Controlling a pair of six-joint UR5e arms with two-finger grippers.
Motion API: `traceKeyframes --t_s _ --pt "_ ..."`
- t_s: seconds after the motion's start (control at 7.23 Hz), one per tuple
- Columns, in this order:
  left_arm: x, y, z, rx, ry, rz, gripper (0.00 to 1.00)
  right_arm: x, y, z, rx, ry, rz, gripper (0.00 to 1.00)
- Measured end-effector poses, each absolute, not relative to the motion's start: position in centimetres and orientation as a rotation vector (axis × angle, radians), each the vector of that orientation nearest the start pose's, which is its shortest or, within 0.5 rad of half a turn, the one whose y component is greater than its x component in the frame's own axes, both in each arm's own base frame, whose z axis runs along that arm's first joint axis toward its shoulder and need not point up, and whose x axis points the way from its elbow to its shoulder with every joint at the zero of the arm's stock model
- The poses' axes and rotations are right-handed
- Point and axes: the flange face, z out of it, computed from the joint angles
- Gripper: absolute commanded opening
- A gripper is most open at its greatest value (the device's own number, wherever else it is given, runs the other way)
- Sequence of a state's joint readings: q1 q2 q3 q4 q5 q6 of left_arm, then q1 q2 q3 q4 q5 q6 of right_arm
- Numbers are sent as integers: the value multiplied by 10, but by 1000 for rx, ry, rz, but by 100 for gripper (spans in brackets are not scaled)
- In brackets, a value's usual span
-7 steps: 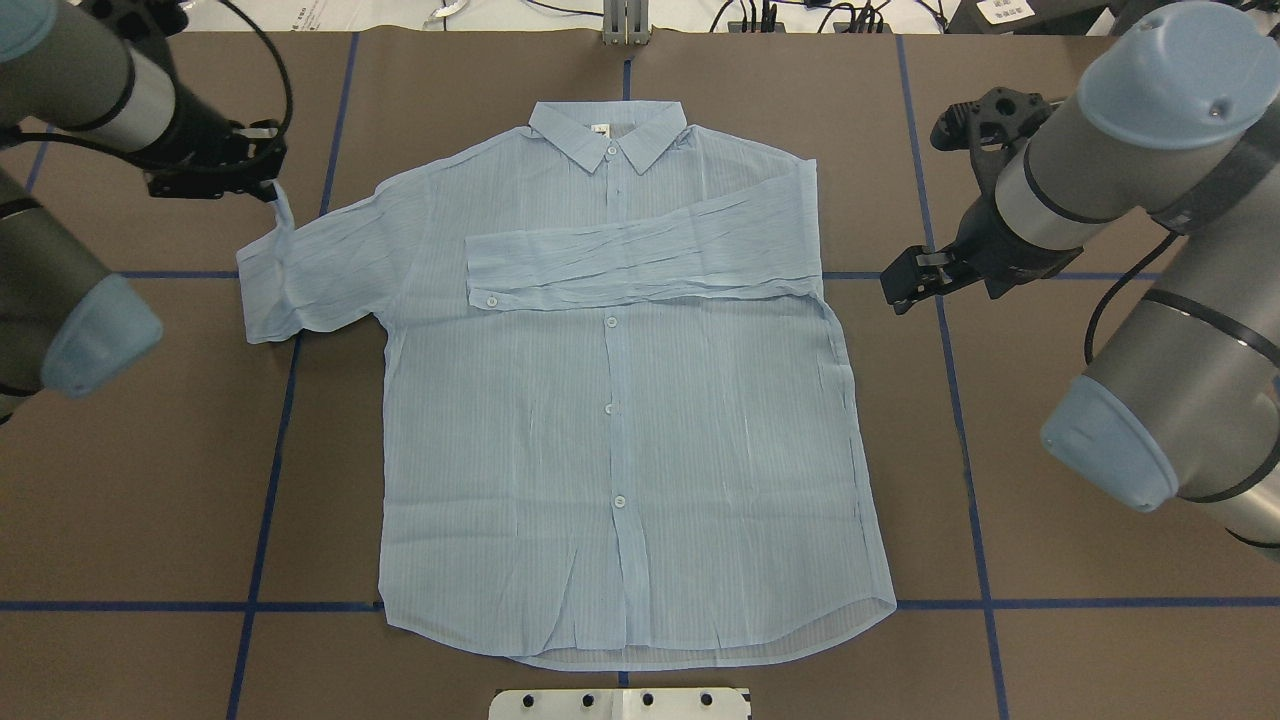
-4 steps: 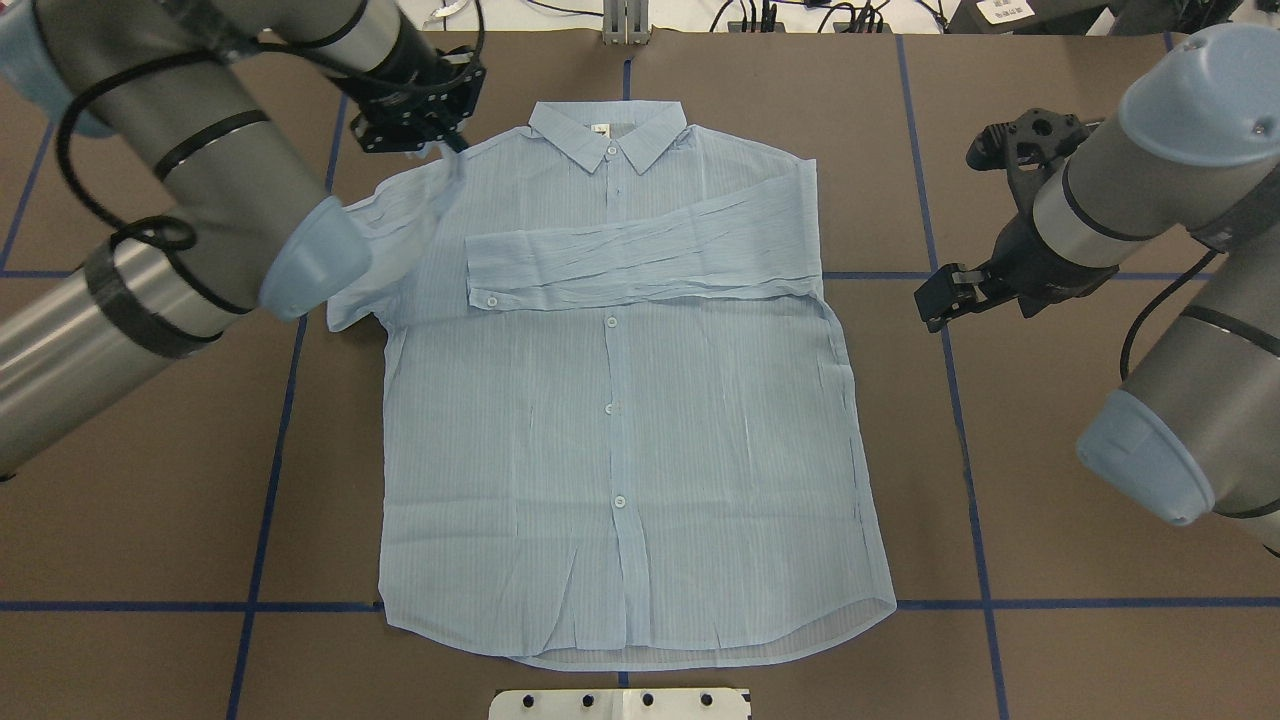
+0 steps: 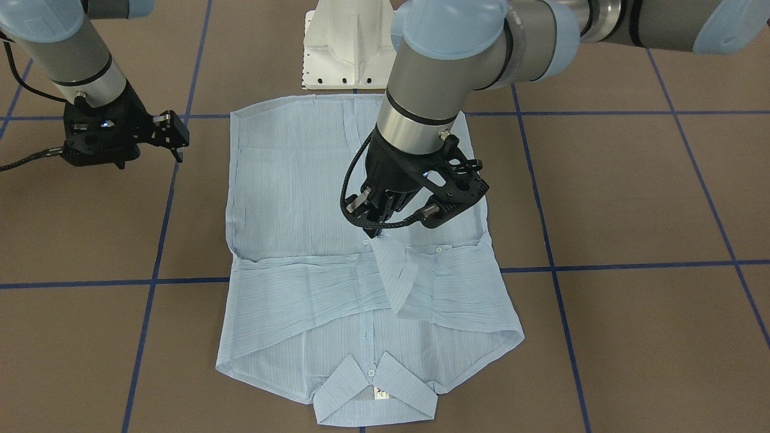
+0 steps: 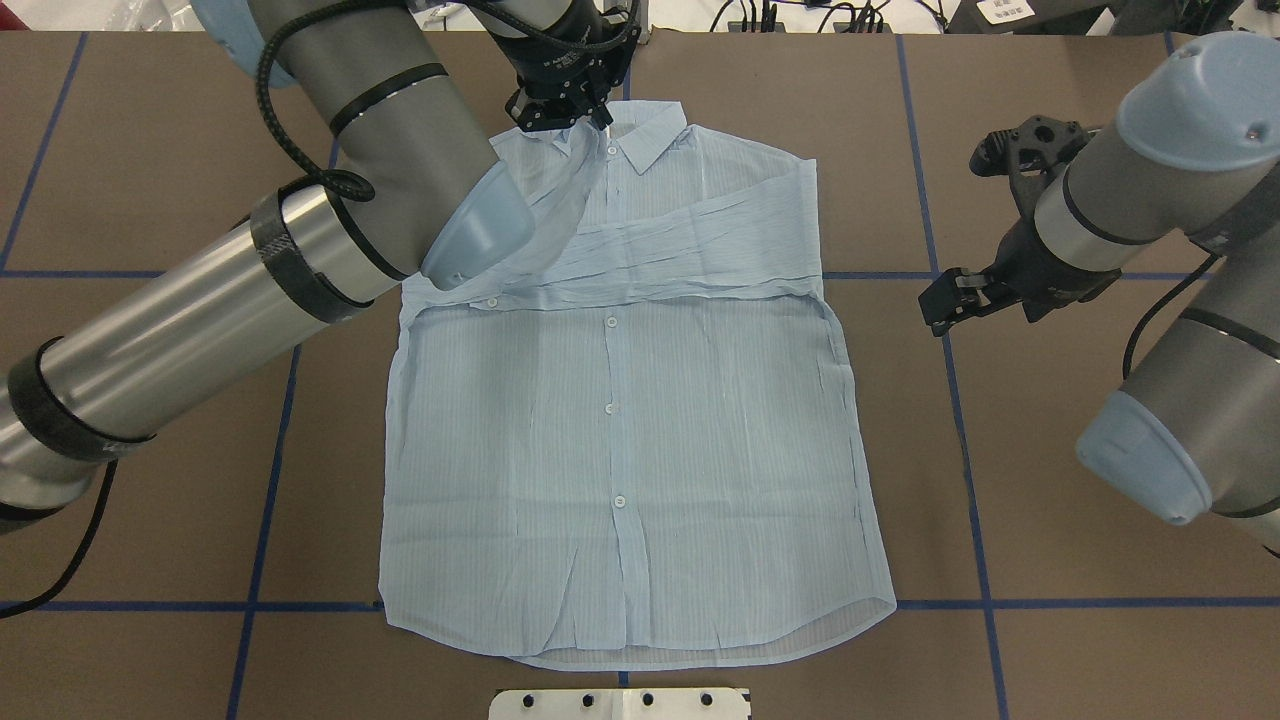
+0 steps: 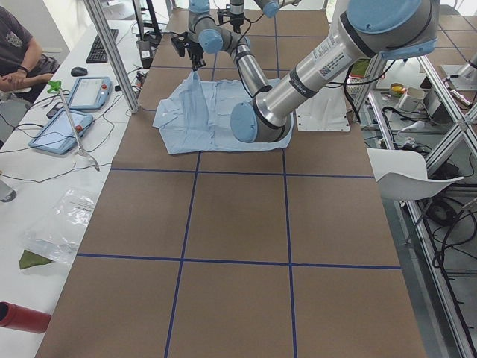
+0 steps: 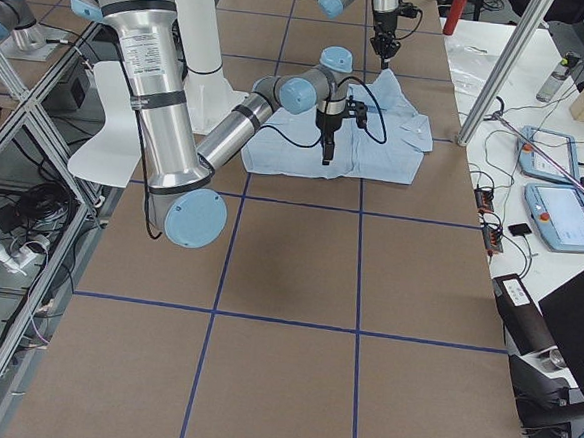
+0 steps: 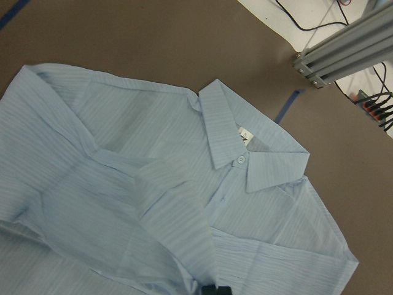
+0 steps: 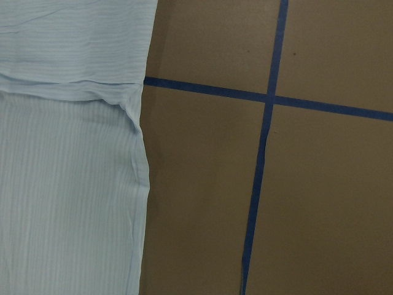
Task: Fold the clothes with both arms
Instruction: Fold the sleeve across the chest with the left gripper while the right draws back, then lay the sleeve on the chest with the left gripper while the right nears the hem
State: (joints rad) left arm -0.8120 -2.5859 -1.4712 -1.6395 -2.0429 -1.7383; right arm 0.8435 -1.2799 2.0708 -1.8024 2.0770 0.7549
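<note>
I should now carry the sleeve's cuff (image 3: 382, 245) across in my left gripper, as the other sleeve lies flat, until the cuff rests over that sleeve (image 3: 285, 268).
The light-blue striped shirt (image 4: 620, 430) lies flat, buttons up, collar (image 4: 648, 135) at the far edge. Its right sleeve (image 4: 690, 250) is folded across the chest. My left gripper (image 4: 575, 125) hangs above the collar area, shut on the left sleeve's cuff. That sleeve (image 3: 400, 273) drapes from it down across the chest. In the left wrist view the collar (image 7: 245, 147) and white label show below. My right gripper (image 4: 938, 300) hovers open over bare table just off the shirt's right edge (image 8: 138, 184), holding nothing.
The brown table (image 4: 1050, 560) carries a grid of blue tape lines (image 4: 975, 520). The white pedestal base (image 3: 343, 48) stands at the near edge by the hem. An aluminium post (image 4: 625, 20) sits past the collar. A seated person (image 5: 22, 52) and tablets (image 5: 89, 89) are at a side desk.
My left arm has swung right, carrying the left sleeve from the table's left side up and over the shirt toward the collar. My right gripper drifted slightly right, then held.
</note>
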Motion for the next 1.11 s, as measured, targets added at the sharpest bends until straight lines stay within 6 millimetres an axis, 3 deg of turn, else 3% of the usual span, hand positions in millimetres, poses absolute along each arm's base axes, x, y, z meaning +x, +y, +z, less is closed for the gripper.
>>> traceKeyframes --t_s 0.28,0.55,0.69,0.83,0.97,1.11 --pt "469 -576 53 -127 1067 -622 0 -290 -453 316 62 -726 -108 100" --pt "539 -572 79 -147 1084 -603 0 -292 -454 315 60 -728 -106 100" --pt "574 -568 78 -149 1118 -583 0 -292 -454 314 60 -729 -106 100" --pt "604 -556 65 -143 1155 -548 99 -293 -454 314 59 -728 -106 100" --pt "625 -542 57 -102 1182 -496 100 -293 -455 315 57 -726 -106 100" --pt "632 -533 58 -38 1210 -437 100 -293 -456 316 56 -725 -105 100"
